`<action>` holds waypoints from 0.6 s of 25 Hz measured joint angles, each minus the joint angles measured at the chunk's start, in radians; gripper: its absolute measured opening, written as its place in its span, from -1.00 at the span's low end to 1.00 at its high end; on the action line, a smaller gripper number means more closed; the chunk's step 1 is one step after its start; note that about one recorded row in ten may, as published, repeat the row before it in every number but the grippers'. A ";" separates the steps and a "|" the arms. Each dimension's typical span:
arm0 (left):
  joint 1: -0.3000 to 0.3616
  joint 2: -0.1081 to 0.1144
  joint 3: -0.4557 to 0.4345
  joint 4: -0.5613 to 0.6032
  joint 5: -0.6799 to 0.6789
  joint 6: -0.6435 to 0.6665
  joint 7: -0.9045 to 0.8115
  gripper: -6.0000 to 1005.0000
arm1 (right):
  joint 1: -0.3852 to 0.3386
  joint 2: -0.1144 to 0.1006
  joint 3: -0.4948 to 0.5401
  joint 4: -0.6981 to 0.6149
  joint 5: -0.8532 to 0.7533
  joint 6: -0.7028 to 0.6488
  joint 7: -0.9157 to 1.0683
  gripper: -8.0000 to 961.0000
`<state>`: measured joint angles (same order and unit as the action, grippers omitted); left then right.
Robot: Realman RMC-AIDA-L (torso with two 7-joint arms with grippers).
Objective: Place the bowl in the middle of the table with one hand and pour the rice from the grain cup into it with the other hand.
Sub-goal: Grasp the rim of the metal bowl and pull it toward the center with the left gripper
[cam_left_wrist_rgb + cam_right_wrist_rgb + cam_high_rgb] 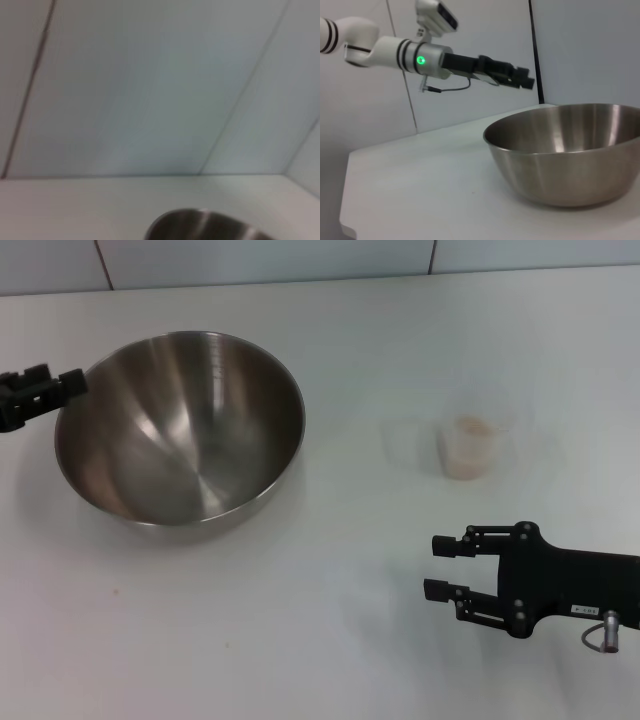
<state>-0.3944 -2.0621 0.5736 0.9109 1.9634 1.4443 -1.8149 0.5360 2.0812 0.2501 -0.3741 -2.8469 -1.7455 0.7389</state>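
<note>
The robot's left gripper is level above the bowl's rim (92,367), so it should point its fingers down and grip the bowl's rim nearer the front (64,464) before it moves the bowl.
The steel bowl (180,425) stands upright and empty on the white table (300,640), left of the middle. My left gripper (72,383) is at the bowl's left rim; in the right wrist view the left gripper (522,80) hangs a little above the bowl (570,160), apart from it. A sliver of the bowl's rim (200,225) shows in the left wrist view. The clear grain cup (472,445) stands upright at the right with rice (470,458) in it. My right gripper (435,567) is open and empty, nearer the front edge than the cup, fingers pointing left.
A panelled wall (300,260) runs along the table's far edge. The table's corner and edge (350,220) show in the right wrist view, beyond the bowl. Bare tabletop lies between the bowl and the cup.
</note>
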 joint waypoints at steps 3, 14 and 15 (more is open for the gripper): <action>0.000 0.007 0.037 0.104 0.103 -0.032 -0.197 0.31 | -0.002 0.000 0.002 0.012 0.000 0.010 -0.024 0.02; 0.003 0.007 0.067 0.327 0.367 0.088 -0.687 0.31 | -0.005 -0.001 0.009 0.027 0.000 0.020 -0.055 0.02; -0.004 0.006 0.071 0.327 0.388 0.101 -0.705 0.31 | -0.005 -0.001 0.009 0.028 0.000 0.020 -0.063 0.02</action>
<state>-0.3985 -2.0563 0.6447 1.2383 2.3513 1.5454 -2.5201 0.5306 2.0798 0.2594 -0.3464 -2.8469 -1.7252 0.6758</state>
